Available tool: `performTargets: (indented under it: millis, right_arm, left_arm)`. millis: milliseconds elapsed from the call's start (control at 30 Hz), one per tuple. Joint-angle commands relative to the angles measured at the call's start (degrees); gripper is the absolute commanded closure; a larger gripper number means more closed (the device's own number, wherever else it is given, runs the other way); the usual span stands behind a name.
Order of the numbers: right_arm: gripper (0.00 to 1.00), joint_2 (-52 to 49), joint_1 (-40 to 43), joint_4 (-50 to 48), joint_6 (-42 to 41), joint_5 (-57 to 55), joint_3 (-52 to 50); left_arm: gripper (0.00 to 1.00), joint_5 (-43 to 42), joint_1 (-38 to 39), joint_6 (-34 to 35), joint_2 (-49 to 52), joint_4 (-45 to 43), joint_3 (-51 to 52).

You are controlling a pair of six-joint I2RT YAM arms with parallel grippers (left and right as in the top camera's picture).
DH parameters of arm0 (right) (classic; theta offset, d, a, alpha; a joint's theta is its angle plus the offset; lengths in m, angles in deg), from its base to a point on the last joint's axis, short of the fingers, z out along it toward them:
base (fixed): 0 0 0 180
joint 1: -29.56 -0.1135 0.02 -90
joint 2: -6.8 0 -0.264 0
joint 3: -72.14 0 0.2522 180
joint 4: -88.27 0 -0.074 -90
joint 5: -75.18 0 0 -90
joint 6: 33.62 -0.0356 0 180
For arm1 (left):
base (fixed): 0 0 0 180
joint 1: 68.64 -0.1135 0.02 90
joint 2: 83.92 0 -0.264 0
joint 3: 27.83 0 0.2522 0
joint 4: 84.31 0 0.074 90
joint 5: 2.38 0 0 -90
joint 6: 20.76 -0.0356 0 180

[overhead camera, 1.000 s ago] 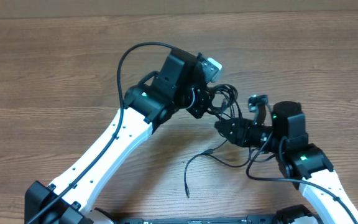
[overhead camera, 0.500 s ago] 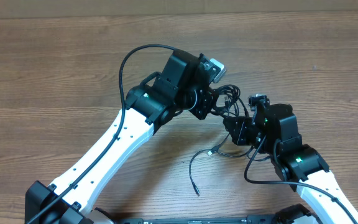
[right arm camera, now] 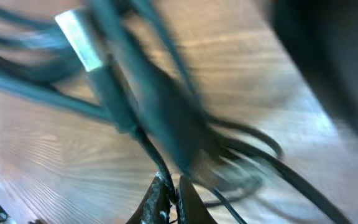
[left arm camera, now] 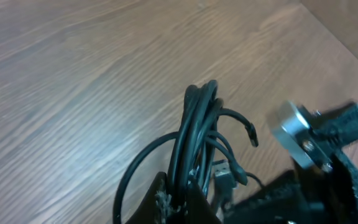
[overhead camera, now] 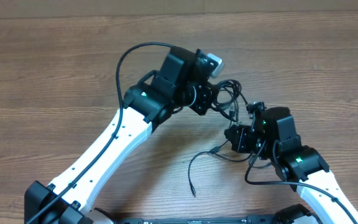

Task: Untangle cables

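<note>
The bundle (overhead camera: pixel 219 104) the thin cable runs into is in my closed left gripper, so my right gripper should grab the loops (overhead camera: pixel 232 88) before my left gripper tugs the cable.
The cables (overhead camera: pixel 227 99) are thin black cords in a tangle between my two grippers, above the wooden table. My left gripper (overhead camera: pixel 211 99) is shut on a bundle of the cables (left arm camera: pixel 194 130); loops and a metal plug stick out past its fingers. My right gripper (overhead camera: pixel 236 135) is shut on one thin cable (right arm camera: pixel 160 168) below and right of the tangle. A loose cable end (overhead camera: pixel 191 174) with a small metal plug (overhead camera: pixel 211 150) trails down onto the table. The right wrist view is blurred.
The wooden table (overhead camera: pixel 55 74) fills the view. The left arm's own thick black cable (overhead camera: pixel 126 59) arches over its white link. The right arm's cable (overhead camera: pixel 260 174) loops by its wrist. The table's far edge shows in the left wrist view (left arm camera: pixel 347 37).
My right gripper has moved slightly down. The loose cable end has shifted a little to the right on the table. The left gripper has held nearly still.
</note>
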Motion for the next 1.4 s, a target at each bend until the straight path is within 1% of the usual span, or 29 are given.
performTargets:
  millis: [0,33,67,100,133,167,200,267,433,533,633,700,767,833,900,1067,1167,1200,1300,1367]
  right_arm:
    - [0.96,0.11,-0.28,5.05,0.26,0.48,0.48]
    - [0.96,0.11,-0.28,6.64,0.26,1.31,0.48]
    - [0.92,0.09,-0.28,8.46,0.26,2.38,0.48]
    - [0.83,0.11,-0.28,9.9,0.26,3.28,0.48]
    - [0.66,0.11,-0.28,10.8,0.28,4.15,0.48]
    - [0.55,0.11,-0.28,11.04,0.35,4.79,0.48]
    - [0.51,0.11,-0.28,10.95,0.9,5.51,0.5]
    - [0.47,0.11,-0.28,9.62,1.99,6.88,0.57]
    - [0.46,0.15,-0.07,6.08,1.99,6.51,2.14]
    - [0.45,0.15,0.0,4.13,1.99,1.7,4.87]
    - [0.45,0.15,0.0,1.81,2.51,-4.11,7.78]
    - [0.46,0.15,0.0,-0.35,5.09,-5.7,8.94]
    - [0.46,0.15,0.0,-4.07,8.11,-6.14,9.31]
    - [0.46,0.15,0.0,-5.57,10.19,-6.12,9.31]
    - [0.46,0.15,0.0,-5.99,12.63,-6.05,9.29]
    - [0.46,0.15,0.0,-4.42,19.17,-4.02,9.29]
    - [0.47,0.15,0.0,-4.85,21.66,-0.26,9.29]
    - [0.5,0.15,0.0,-5.18,22.47,1.55,9.29]
    - [0.69,0.15,0.0,-6.71,22.53,7.41,9.29]
    - [0.74,0.15,0.0,-7.93,22.51,12.79,9.29]
  left_arm:
    - [0.96,0.46,-3.85,1.2,-1.38,-0.85,-1.84]
    - [0.96,0.17,-4.55,1.22,-1.38,-0.85,-1.84]
    - [0.96,-0.07,-5.11,1.22,-1.38,-0.76,-1.84]
    - [0.96,-0.35,-5.51,1.2,-1.38,-0.61,-1.84]
    - [0.96,-0.55,-5.73,1.2,-1.38,-0.42,-1.84]
    - [0.96,-0.48,-5.75,1.18,-1.38,-0.17,-1.84]
    - [0.96,-0.31,-5.75,0.92,-1.38,0.17,-1.84]
    - [0.96,0.44,-5.77,-0.7,-1.38,1.07,-1.84]
    - [0.96,2.21,-5.75,-3.13,-1.38,4.24,-1.84]
    - [0.96,2.1,-5.75,-7.1,-1.38,7.08,-1.84]
    - [0.96,-0.26,-5.68,-10.62,-1.38,9.77,-1.84]
    - [0.96,-3.54,-5.7,-12.98,-1.38,10.86,-1.84]
    - [0.96,-9.66,-5.7,-16.65,-1.38,11.89,-1.84]
    - [0.95,-13.66,-5.77,-18.88,-1.38,12.37,-1.84]
    - [0.96,-19.28,-6.14,-22.71,-1.38,13.44,-1.84]
    - [0.96,-26.77,-8.46,-27.19,-1.38,15.61,-1.84]
    - [0.96,-32.35,-10.73,-29.7,-1.38,17.14,-1.84]
    - [0.96,-33.79,-11.61,-30.14,-1.38,17.53,-1.84]
    - [0.96,-37.11,-14.01,-30.16,-1.38,18.05,-1.84]
    - [0.96,-40.3,-15.02,-30.29,-1.36,18.08,-1.84]
